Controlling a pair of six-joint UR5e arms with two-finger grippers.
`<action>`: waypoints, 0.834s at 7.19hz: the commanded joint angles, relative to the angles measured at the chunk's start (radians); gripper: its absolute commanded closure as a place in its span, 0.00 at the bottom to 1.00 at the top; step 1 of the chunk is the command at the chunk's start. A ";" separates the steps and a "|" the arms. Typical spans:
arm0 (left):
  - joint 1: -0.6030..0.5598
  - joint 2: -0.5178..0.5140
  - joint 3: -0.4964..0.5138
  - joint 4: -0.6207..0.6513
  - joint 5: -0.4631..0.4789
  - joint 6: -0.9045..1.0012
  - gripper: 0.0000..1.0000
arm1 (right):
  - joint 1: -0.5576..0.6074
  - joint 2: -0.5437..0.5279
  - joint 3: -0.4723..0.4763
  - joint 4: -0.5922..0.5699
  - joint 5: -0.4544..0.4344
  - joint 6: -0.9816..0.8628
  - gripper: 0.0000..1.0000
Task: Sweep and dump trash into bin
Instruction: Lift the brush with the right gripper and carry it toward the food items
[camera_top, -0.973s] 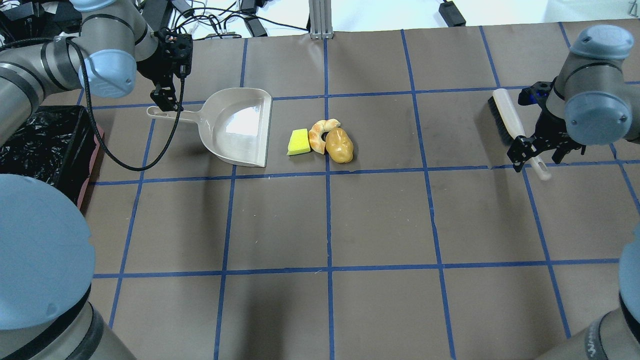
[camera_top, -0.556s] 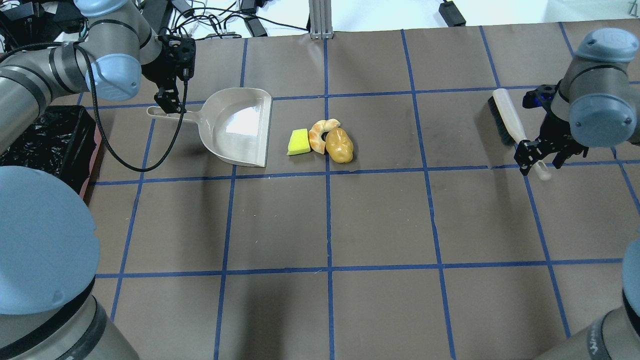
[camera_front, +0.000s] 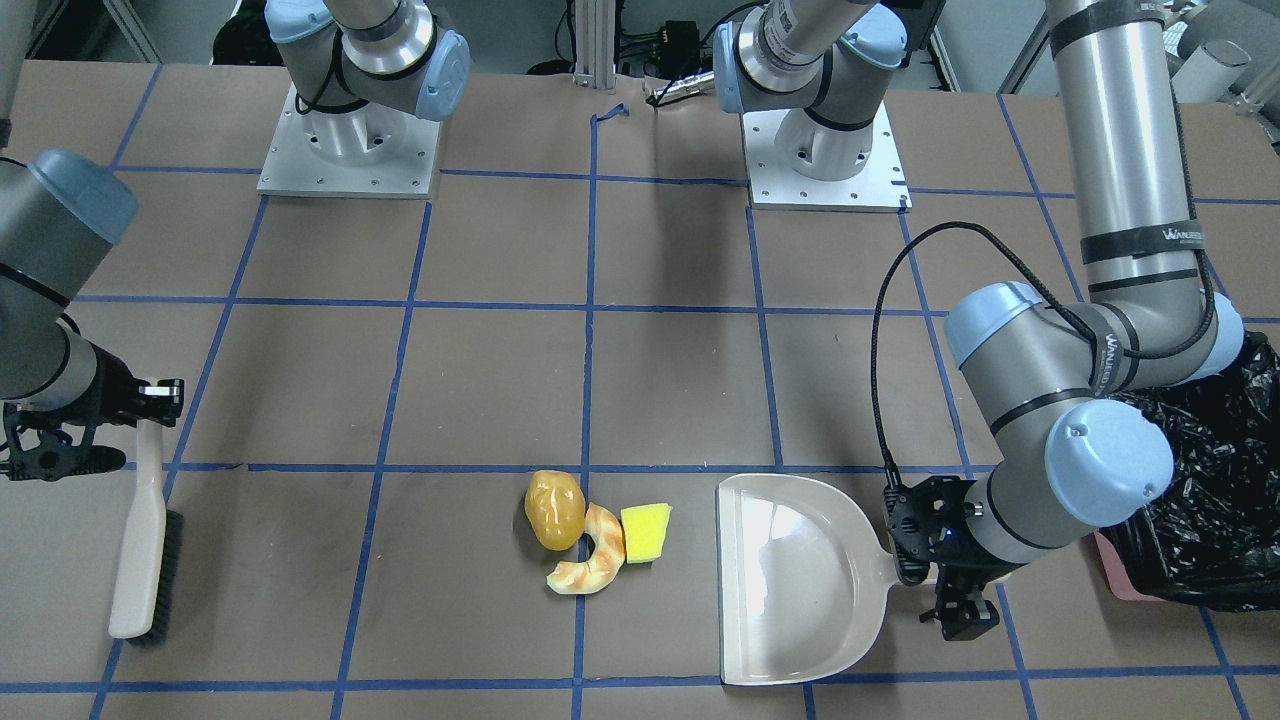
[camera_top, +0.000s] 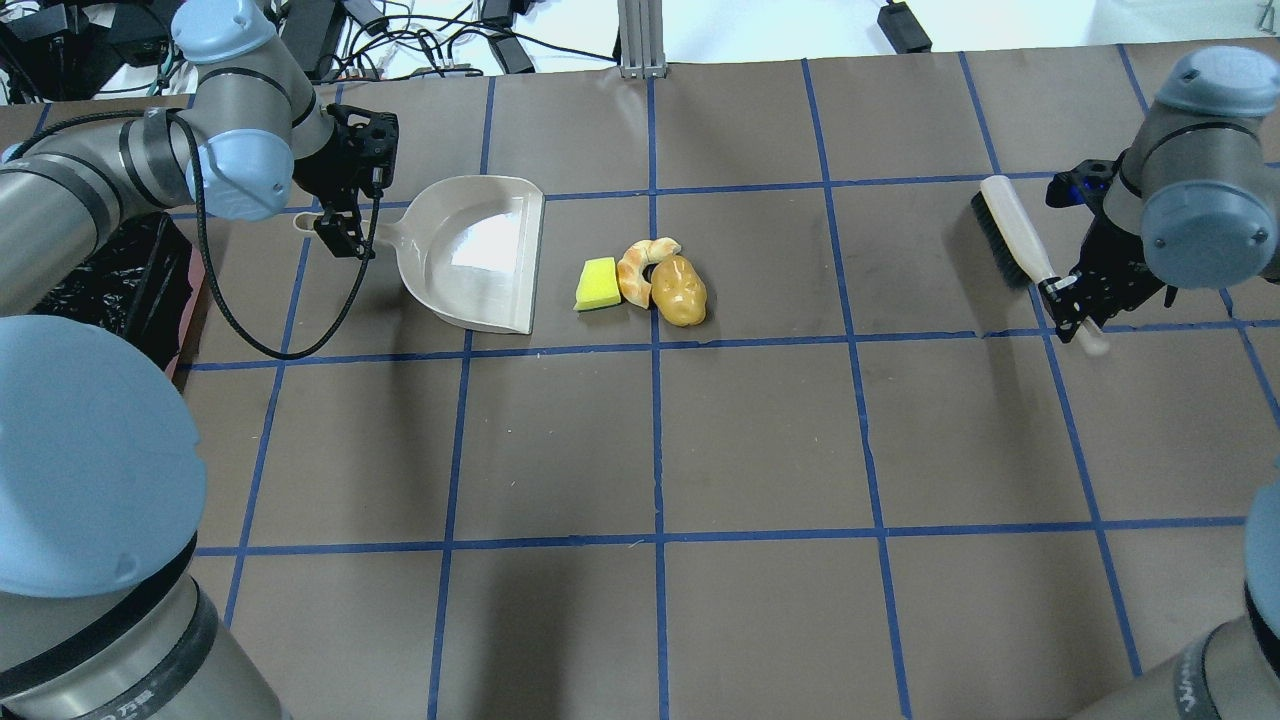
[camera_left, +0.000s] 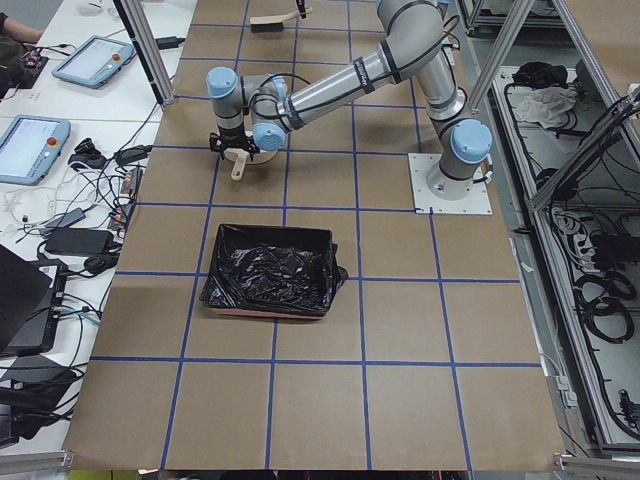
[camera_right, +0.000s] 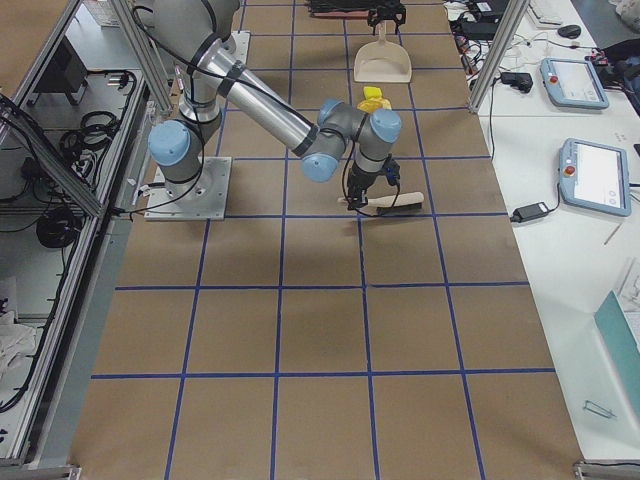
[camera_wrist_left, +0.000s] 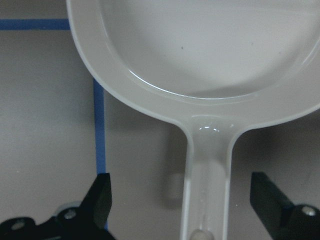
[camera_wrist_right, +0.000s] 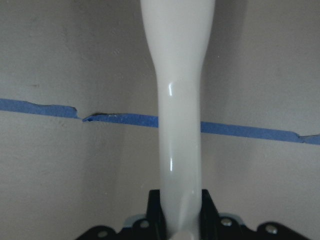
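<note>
The dustpan's inside is shiny all the way to its open edge (camera_front: 722, 582). The trash (camera_front: 609, 546) should therefore slide out easily when I tip the dustpan over the bin.
The trash lies together mid-table: a potato-like lump (camera_top: 679, 290), a croissant (camera_top: 640, 268) and a yellow wedge (camera_top: 597, 284). A beige dustpan (camera_top: 480, 250) lies just left of them with its open edge towards them. My left gripper (camera_top: 345, 232) is open and straddles the dustpan handle (camera_wrist_left: 207, 180), with fingers (camera_wrist_left: 100, 197) apart on each side. My right gripper (camera_top: 1072, 305) is shut on the white handle (camera_wrist_right: 180, 125) of a brush (camera_top: 1005, 235) at the far right. The bin (camera_front: 1210, 520), pink with a black bag, stands at my left, partly hidden by the left arm.
The table is brown paper with a blue tape grid. The bin also shows in the exterior left view (camera_left: 270, 270). Both arm bases (camera_front: 345, 140) are bolted at my side of the table. Cables and boxes lie beyond the far edge (camera_top: 440, 40).
My left gripper has come down and towards me, onto the dustpan handle. My right gripper has closed on the brush handle, and the brush has shifted slightly.
</note>
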 joint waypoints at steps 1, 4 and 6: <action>-0.007 0.004 -0.022 -0.037 0.023 0.005 0.00 | 0.038 -0.034 -0.030 0.043 -0.008 0.064 0.88; 0.001 -0.033 -0.019 -0.019 0.025 0.003 0.00 | 0.177 -0.097 -0.037 0.155 -0.011 0.328 0.89; 0.001 -0.041 -0.017 -0.019 0.014 0.000 0.00 | 0.289 -0.123 -0.037 0.212 -0.005 0.516 0.90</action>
